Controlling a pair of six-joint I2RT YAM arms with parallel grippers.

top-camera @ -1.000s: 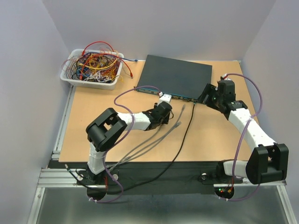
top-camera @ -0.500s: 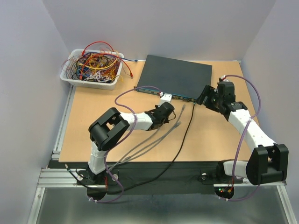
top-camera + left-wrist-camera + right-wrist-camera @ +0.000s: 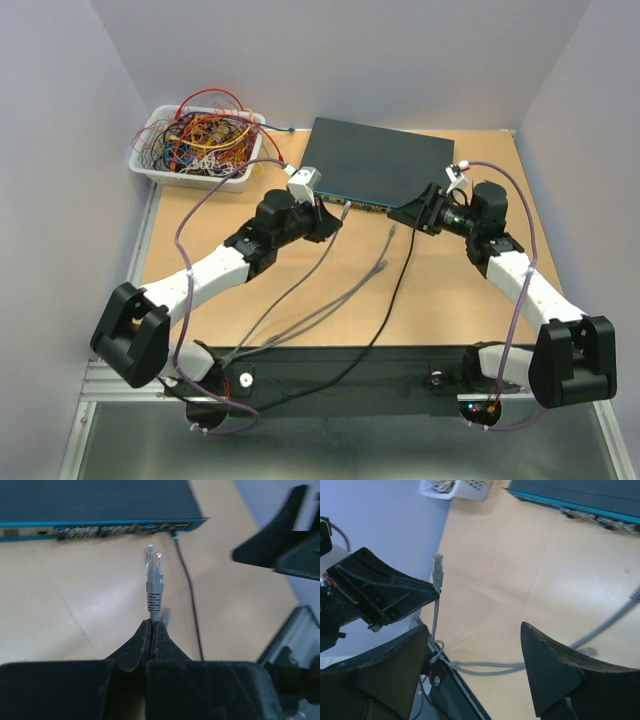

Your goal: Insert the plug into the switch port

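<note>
The robot's left gripper is pinching the grey cable (image 3: 154,616) behind the plug's boot, so the right gripper should hold the plug's head (image 3: 155,572) while the left gripper takes a fresh grip.
The switch (image 3: 375,165) is a flat dark box at the back of the table, and its teal front edge (image 3: 100,527) shows a row of small ports. My left gripper (image 3: 151,624) is shut on a grey cable just behind its clear plug (image 3: 154,569). The plug points at the ports from a short way off and is lifted off the table. In the top view this gripper (image 3: 337,213) sits just left of the switch's front middle. My right gripper (image 3: 418,213) hangs open and empty by the switch's front right corner, with the plug (image 3: 438,570) to its left.
A white tray (image 3: 160,170) of tangled wires stands at the back left. A black cable (image 3: 400,275) runs from the switch's front to the near edge. Two loose grey cable ends (image 3: 388,235) lie on the wood between the arms.
My left gripper has shut on the grey cable, and the arm has stretched out, carrying the plug up towards the switch's front. My right gripper has turned to face left and stays open.
</note>
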